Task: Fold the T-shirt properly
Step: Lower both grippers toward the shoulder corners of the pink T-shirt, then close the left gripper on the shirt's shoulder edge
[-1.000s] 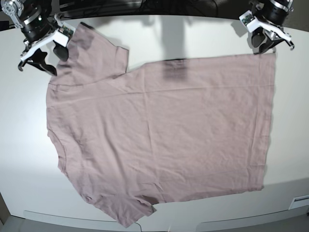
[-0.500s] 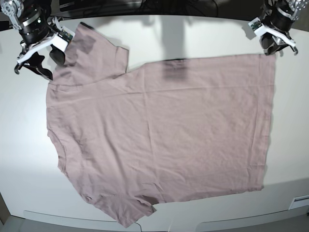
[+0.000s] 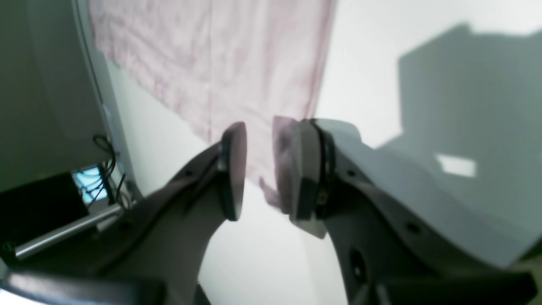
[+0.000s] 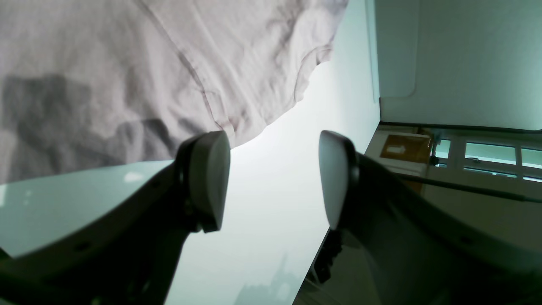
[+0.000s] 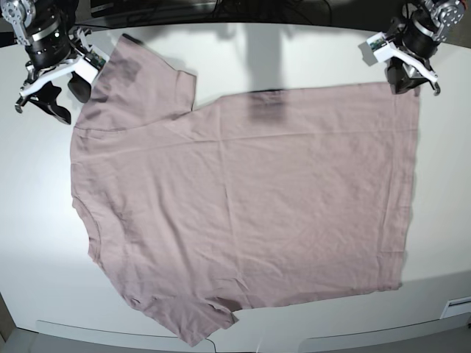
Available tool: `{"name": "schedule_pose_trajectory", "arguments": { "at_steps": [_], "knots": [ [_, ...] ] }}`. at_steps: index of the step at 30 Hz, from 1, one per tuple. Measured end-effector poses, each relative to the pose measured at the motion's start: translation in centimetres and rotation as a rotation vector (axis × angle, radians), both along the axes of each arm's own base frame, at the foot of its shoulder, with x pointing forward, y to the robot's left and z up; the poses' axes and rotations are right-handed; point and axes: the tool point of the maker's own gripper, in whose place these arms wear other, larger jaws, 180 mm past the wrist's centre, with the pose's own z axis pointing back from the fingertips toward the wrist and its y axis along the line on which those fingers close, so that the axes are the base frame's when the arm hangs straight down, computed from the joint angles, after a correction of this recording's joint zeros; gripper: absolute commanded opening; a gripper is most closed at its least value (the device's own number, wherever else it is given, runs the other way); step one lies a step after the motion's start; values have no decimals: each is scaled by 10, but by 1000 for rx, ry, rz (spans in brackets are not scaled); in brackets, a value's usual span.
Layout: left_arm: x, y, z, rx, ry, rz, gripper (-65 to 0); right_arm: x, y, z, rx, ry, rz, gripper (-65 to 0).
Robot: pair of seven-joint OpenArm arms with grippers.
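Observation:
The T-shirt hem's near corner is loose against one gripper finger. My left gripper should move back, then close both fingers around the T-shirt's corner before it folds.
The dusty pink T-shirt lies spread flat on the white table, collar at the left and hem at the right. My left gripper is at the hem's near corner. In the left wrist view its jaws stand a narrow gap apart, with the shirt's corner between them against one pad. My right gripper is open and empty beside the near sleeve. In the right wrist view the sleeve edge lies just past one finger.
The table's near edge runs just behind both grippers, with dark equipment beyond it. A monitor and wires sit off the table's edge near my left gripper. Bare white table surrounds the shirt on every side.
My left gripper moved left onto the hem corner and its jaws narrowed. My right gripper drifted slightly left, away from the sleeve, staying open.

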Motion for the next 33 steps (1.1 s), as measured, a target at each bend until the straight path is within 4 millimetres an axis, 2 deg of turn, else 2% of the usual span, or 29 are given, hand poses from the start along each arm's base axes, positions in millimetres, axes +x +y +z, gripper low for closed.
{"name": "schedule_pose_trajectory", "arguments": {
  "at_steps": [5, 10, 16, 19, 24, 29, 33],
  "knots": [
    [-7, 15, -11, 31, 31, -1, -469, 3, -3, 4, -31, -25, -3, -309],
    [-10, 45, -32, 110, 48, 13, -469, 6, 0, 12, -33, -53, 4, -309],
    [-12, 51, -34, 145, 47, 4, -469, 6, 2, 14, -30, -57, 7, -309],
    [-13, 45, -34, 118, 45, -27, -469, 7, 2, 14, -29, -58, 7, -309],
    [-14, 24, -32, 60, 20, -91, -469, 6, 1, 14, -32, -57, 3, -309],
    [-14, -7, -25, 17, -90, -154, -469, 7, 0, 14, -35, -59, -5, -309],
    [-2, -5, -26, 95, -105, -149, -446, 6, -4, 14, -44, -55, -23, -309]
  ]
}}
